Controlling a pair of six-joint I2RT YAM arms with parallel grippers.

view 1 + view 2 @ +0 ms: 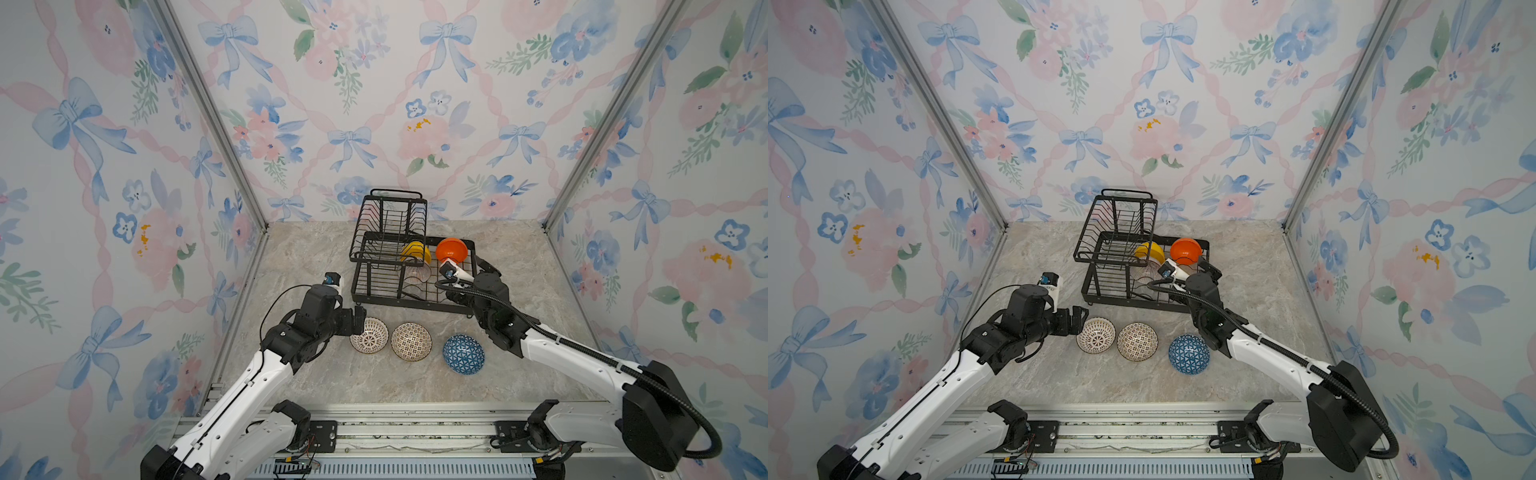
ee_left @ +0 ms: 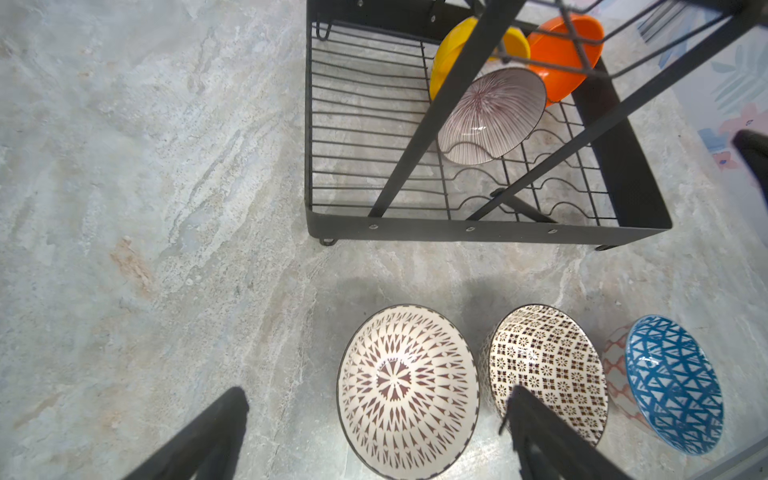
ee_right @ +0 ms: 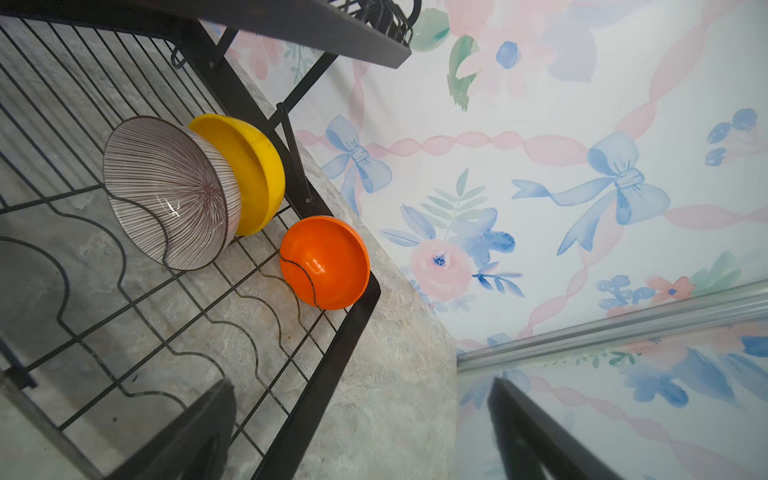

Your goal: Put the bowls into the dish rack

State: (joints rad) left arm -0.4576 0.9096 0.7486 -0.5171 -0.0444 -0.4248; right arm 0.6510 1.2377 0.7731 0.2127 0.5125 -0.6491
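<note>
My left gripper should take the bowl's rim [image 2: 340,392] and pass the bowl over, because the lattice bowl [image 1: 370,336] is far from my right gripper at the rack's free slots.
The black wire dish rack [image 1: 376,232] [image 2: 478,230] [image 3: 353,332] stands at the back. In its lower tray lean a yellow bowl [image 1: 417,250] [image 3: 249,166], an orange bowl [image 1: 451,248] [image 3: 328,257] and a pink-striped bowl [image 1: 417,275] [image 2: 494,112]. In front, on the counter, sit a lattice bowl [image 1: 369,335] [image 2: 407,386], a mosaic bowl [image 1: 411,341] [image 2: 548,357] and an upright blue bowl [image 1: 463,354] [image 2: 673,382]. My left gripper [image 1: 360,322] [image 2: 374,409] is open beside the lattice bowl's left rim. My right gripper [image 1: 484,266] [image 3: 359,395] is open and empty over the rack's right edge.
The marble counter [image 1: 316,374] is walled in on three sides by floral panels with metal corner posts [image 1: 548,224]. A rail with the arm bases [image 1: 395,432] runs along the front edge. The rack's raised upper basket [image 1: 390,216] is empty.
</note>
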